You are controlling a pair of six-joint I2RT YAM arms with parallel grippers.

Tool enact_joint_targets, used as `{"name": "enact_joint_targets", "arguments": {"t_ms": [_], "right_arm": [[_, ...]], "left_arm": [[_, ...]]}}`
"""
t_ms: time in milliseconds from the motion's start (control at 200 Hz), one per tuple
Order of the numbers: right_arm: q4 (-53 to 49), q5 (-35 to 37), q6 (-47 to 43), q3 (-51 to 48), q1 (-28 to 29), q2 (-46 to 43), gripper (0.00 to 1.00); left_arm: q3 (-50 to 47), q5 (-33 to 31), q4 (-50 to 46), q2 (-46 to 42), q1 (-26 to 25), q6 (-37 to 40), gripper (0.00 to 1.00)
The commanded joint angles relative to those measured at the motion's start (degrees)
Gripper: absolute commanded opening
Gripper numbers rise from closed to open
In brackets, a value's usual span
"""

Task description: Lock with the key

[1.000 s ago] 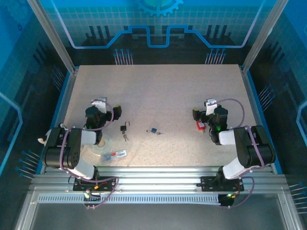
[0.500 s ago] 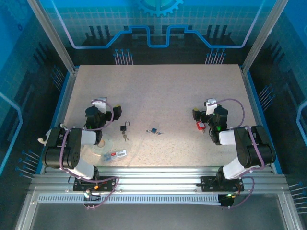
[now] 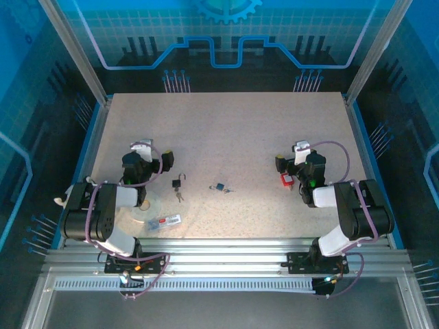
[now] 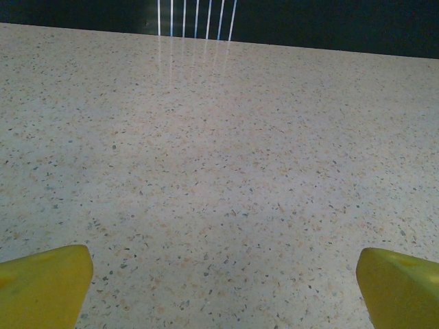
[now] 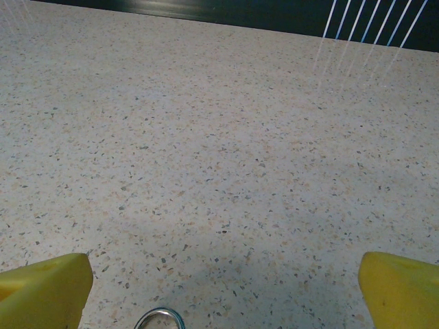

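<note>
The robot's left gripper points at the table's far edge (image 4: 288, 48), beyond the black padlock, so it should tip down and bring its open fingers down around the padlock's body (image 3: 176, 184).
Three small padlocks lie on the speckled table. A black padlock (image 3: 178, 183) has its shackle raised, with keys (image 3: 180, 197) just in front of it. Near the middle lies a blue padlock (image 3: 219, 186) with a small key (image 3: 228, 190) at its right side. The red padlock (image 3: 286, 179) lies right under my right gripper (image 3: 297, 163). My left gripper (image 3: 147, 163) stands open left of the black padlock, and its yellow pads (image 4: 44, 284) hold nothing. The right gripper (image 5: 223, 288) is open too, with a metal ring (image 5: 159, 319) at the frame's bottom edge.
A shiny disc (image 3: 146, 208) and a clear flat packet (image 3: 167, 221) lie near the left arm's base. The table (image 3: 226, 130) ends at blue rails on both sides, with a dark gap beyond the far edge (image 4: 288, 20).
</note>
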Motion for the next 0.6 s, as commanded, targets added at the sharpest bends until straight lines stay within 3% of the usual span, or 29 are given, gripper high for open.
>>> {"name": "enact_joint_targets", "arguments": {"t_ms": [0,330,530,595], "right_arm": [[0.2,-0.6,0.5,0.9,-0.7,-0.9,1.0],[-2.9,0.7,-0.6,1.9,0.3,-2.9,1.0],[-14.2,5.7,-3.5,4.9,4.0,-11.4,1.0],[-16.0,8.8,-4.5,5.7,6.6,-13.9,1.0]], "left_arm": [[-0.5,0.0,1.3,0.6,0.5,0.9,0.99],[1.0,-0.6,-3.7,-2.9,0.3,1.0,0.99],[3.7,-6.7,-16.0,-12.7,-4.3,4.1,0.99],[5.1,-9.0,-19.5,-16.2,-5.6,0.9,0.99]]}}
